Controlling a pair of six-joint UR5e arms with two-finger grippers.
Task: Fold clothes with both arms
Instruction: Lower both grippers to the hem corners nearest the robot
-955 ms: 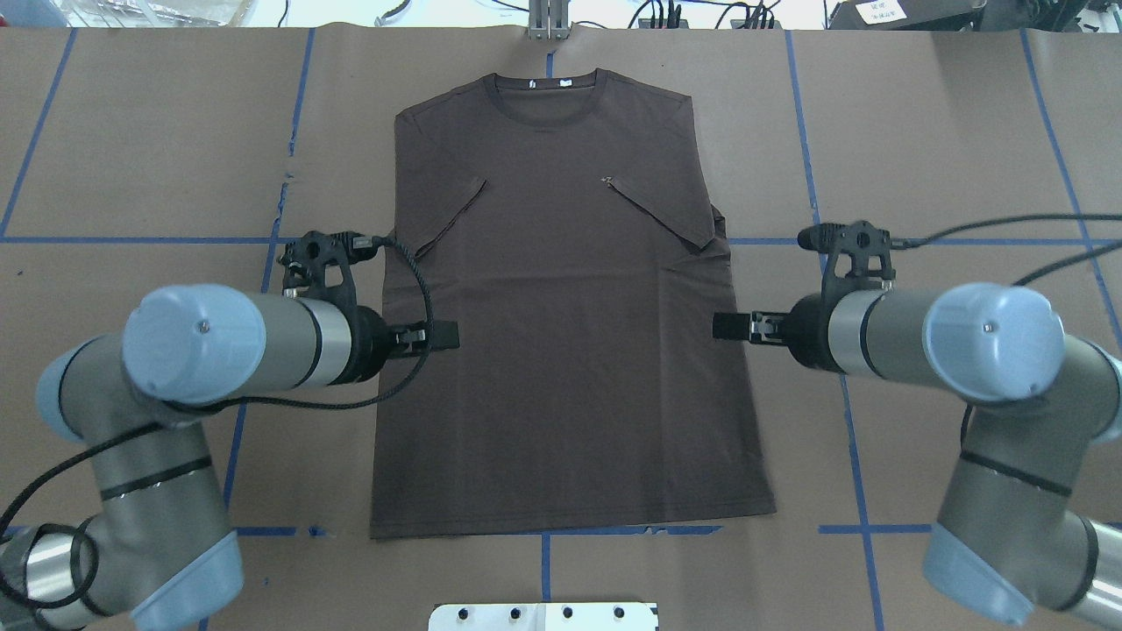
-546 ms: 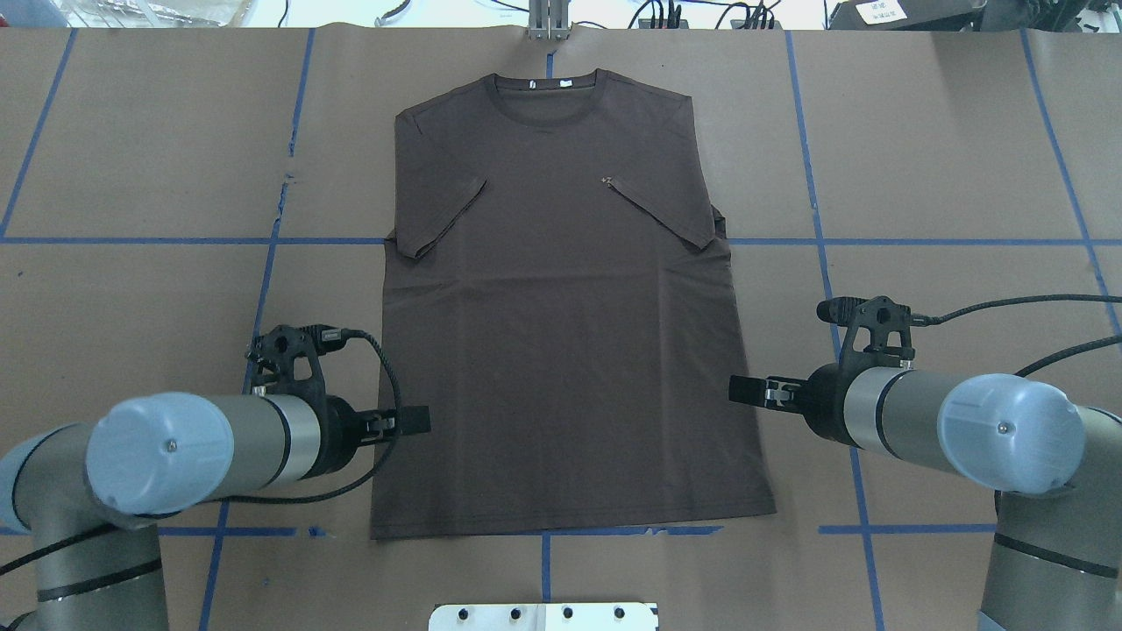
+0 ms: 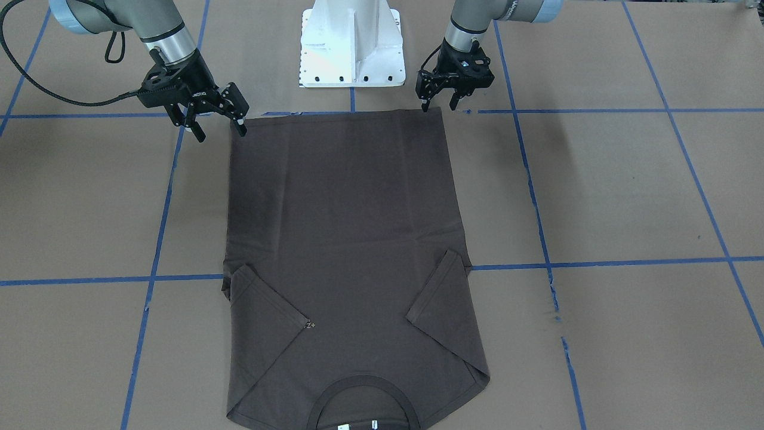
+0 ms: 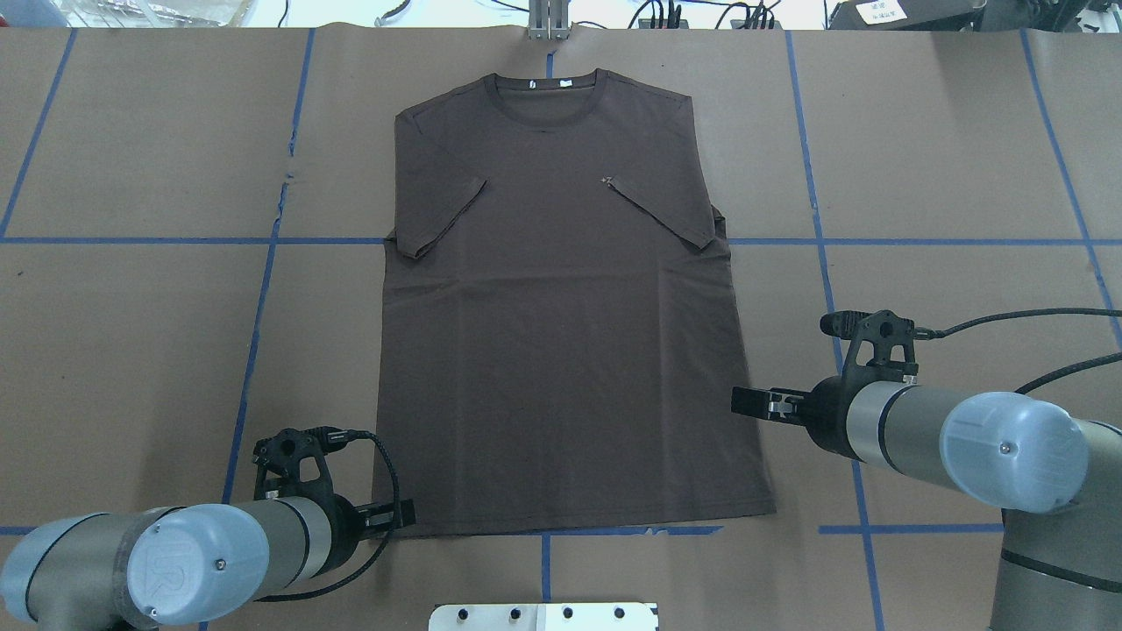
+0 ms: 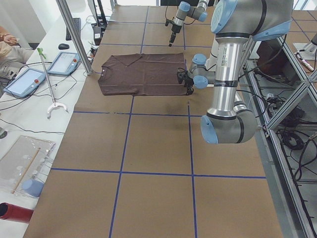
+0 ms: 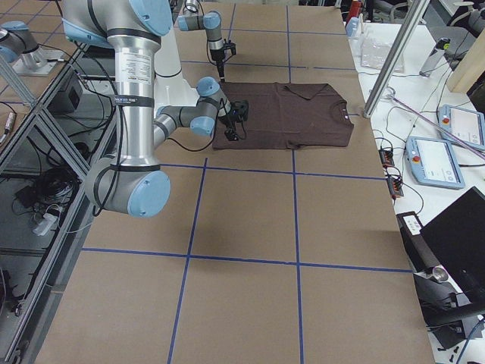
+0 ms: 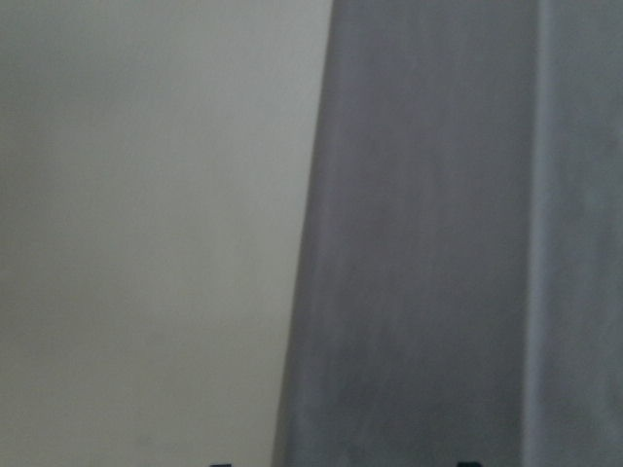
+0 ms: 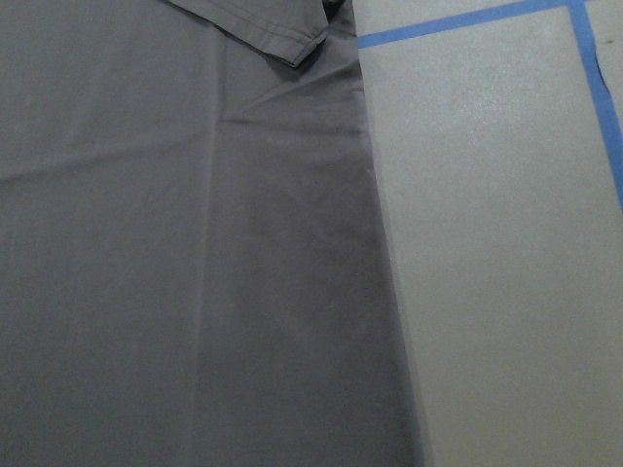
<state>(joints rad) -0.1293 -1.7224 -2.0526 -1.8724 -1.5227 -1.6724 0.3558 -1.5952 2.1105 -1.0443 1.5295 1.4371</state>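
Observation:
Both sleeves (image 3: 451, 308) lie flat over the chest, so I expect the whole dark grey T-shirt (image 3: 345, 236) to slide along, its sleeves still tucked, when I pull the hem.
The dark grey T-shirt (image 4: 561, 350) lies flat on the table, front up, collar (image 4: 545, 96) at the far side and both sleeves folded in over the chest. My left gripper (image 4: 399, 517) is open and low at the shirt's near-left hem corner; in the front-facing view (image 3: 439, 107) its fingertips stand either side of that corner. The left wrist view shows the shirt's edge (image 7: 438, 243) blurred and very close. My right gripper (image 4: 741, 403) is open and empty, raised beside the shirt's right edge (image 8: 175, 243), a little short of the hem. It also shows in the front-facing view (image 3: 218, 131).
The table is covered in brown paper (image 4: 131, 350) with blue tape lines. The white pedestal base (image 3: 352, 42) stands just behind the hem. A metal pole (image 5: 74, 37) and tablets (image 5: 25, 82) stand at the far edge beyond the collar.
My left arm has moved back along the shirt's left edge, from mid-body to the hem corner. My right arm moved back a shorter way and has nearly stopped.

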